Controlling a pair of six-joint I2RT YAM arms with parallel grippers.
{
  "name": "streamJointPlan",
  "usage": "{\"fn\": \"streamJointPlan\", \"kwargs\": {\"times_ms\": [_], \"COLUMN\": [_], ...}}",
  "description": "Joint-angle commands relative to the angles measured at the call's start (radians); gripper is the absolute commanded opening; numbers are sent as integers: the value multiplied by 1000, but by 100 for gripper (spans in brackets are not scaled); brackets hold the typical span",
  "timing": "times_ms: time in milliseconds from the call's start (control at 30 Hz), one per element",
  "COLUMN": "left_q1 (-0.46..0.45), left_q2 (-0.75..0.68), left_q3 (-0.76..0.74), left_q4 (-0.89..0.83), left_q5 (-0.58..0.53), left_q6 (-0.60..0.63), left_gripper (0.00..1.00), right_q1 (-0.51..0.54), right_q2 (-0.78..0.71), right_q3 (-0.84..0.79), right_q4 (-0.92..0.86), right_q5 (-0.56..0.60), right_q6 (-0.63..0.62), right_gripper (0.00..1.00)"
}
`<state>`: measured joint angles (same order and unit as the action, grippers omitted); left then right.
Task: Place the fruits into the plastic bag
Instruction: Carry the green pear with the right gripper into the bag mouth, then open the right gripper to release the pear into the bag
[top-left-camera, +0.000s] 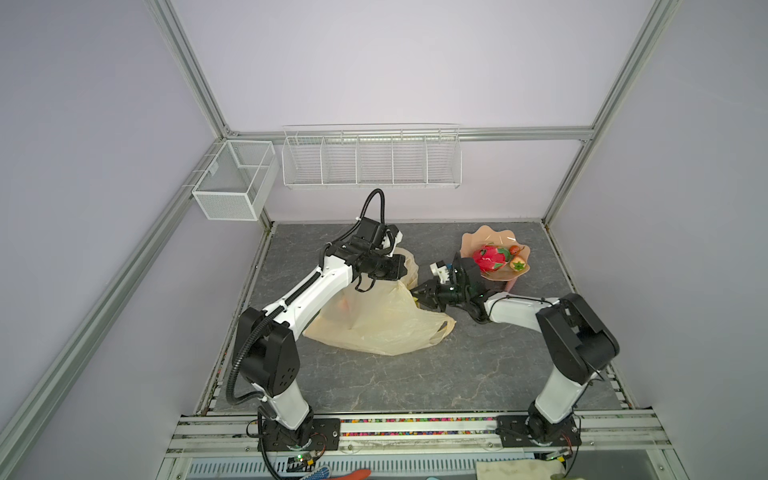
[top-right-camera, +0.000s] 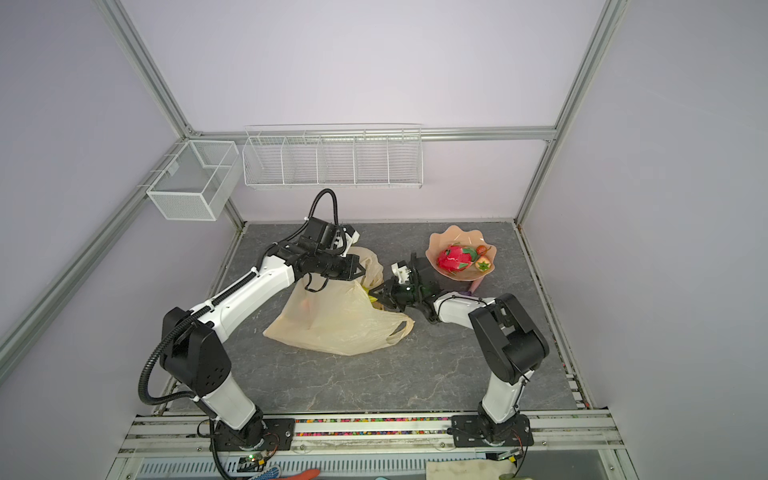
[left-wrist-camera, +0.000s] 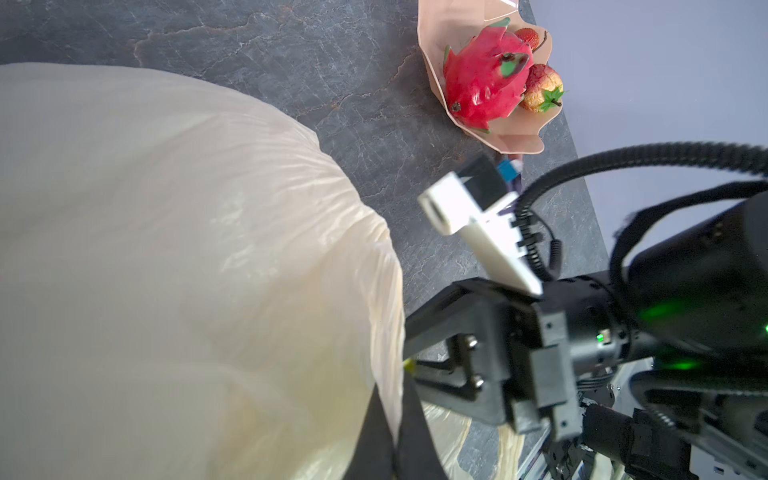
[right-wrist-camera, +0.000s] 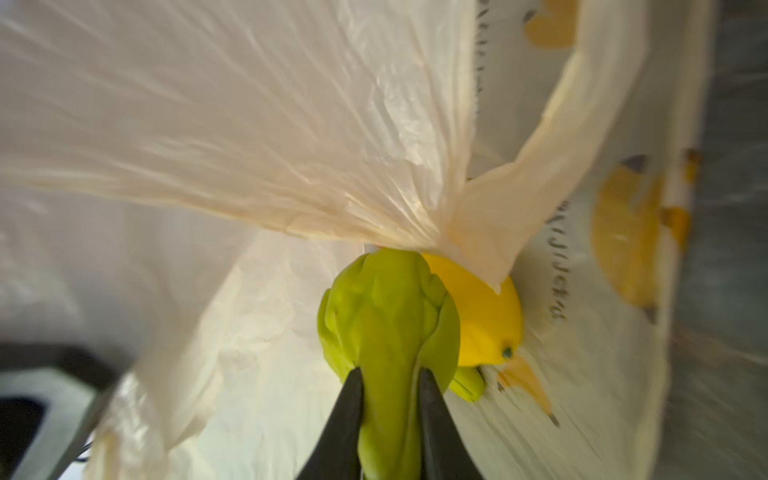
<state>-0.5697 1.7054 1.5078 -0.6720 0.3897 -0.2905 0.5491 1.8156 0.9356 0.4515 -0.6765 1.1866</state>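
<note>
I should keep moving my right gripper in until the whole pear is inside, as the green pear's round end (right-wrist-camera: 385, 289) points in under the bag's raised edge (right-wrist-camera: 352, 238).
The cream plastic bag (top-left-camera: 374, 320) (top-right-camera: 332, 320) lies crumpled mid-table. My left gripper (top-left-camera: 405, 270) (left-wrist-camera: 397, 436) is shut on the bag's upper edge (left-wrist-camera: 386, 332) and holds it raised. At the bag's mouth, my right gripper (top-left-camera: 415, 296) (right-wrist-camera: 390, 382) is shut on the narrow neck of a green pear (right-wrist-camera: 382, 307). A yellow citrus (right-wrist-camera: 486, 316) lies against the green pear inside the bag (right-wrist-camera: 249, 124). The dragon fruit (top-left-camera: 490, 258) (left-wrist-camera: 482, 79), a strawberry (top-left-camera: 518, 264) (left-wrist-camera: 542, 87) and a small red fruit (top-left-camera: 514, 249) sit in the pink dish (top-left-camera: 486, 239).
The pink dish (top-right-camera: 453, 237) stands at the back right, close behind the right wrist. A purple scoop (top-left-camera: 510, 284) pokes out beneath it. Two white wire baskets (top-left-camera: 370, 160) (top-left-camera: 235, 183) hang on the back wall and left frame.
</note>
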Motion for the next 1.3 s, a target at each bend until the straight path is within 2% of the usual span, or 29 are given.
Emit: {"fn": "streamJointPlan", "kwargs": {"times_ms": [0, 100, 167, 267, 367, 500, 633, 733, 800, 967, 1267], "left_q1": [-1, -1, -1, -1, -1, -1, -1, -1, 1, 12, 31], "left_q2": [16, 17, 17, 15, 13, 16, 19, 20, 19, 11, -2], "left_q3": [42, 46, 48, 45, 40, 35, 24, 19, 19, 8, -22], "left_q4": [-8, -6, -6, -5, 0, 4, 2, -4, -8, -5, 21], "left_q5": [-6, -8, -7, -12, -8, -6, -4, -4, -6, -8, 7], "left_q6": [30, 36, 38, 40, 43, 49, 52, 61, 65, 64, 48], "left_gripper": [0, 0, 0, 0, 0, 0, 0, 0, 0, 0, 0], "right_q1": [52, 95, 121, 154, 175, 183, 178, 169, 158, 125, 65], "right_q2": [103, 218, 277, 341, 386, 412, 391, 363, 339, 245, 55], "right_q3": [70, 151, 208, 285, 357, 436, 454, 451, 442, 395, 309], "right_q4": [214, 314, 321, 283, 182, -5, -152, -220, -261, -410, -619], "right_q5": [-42, -72, -83, -93, -116, -150, -159, -157, -154, -118, 25], "right_q6": [134, 218, 242, 252, 237, 164, 72, 27, 0, -85, -192], "right_gripper": [9, 9, 9, 11, 18, 39, 72, 86, 92, 97, 99]}}
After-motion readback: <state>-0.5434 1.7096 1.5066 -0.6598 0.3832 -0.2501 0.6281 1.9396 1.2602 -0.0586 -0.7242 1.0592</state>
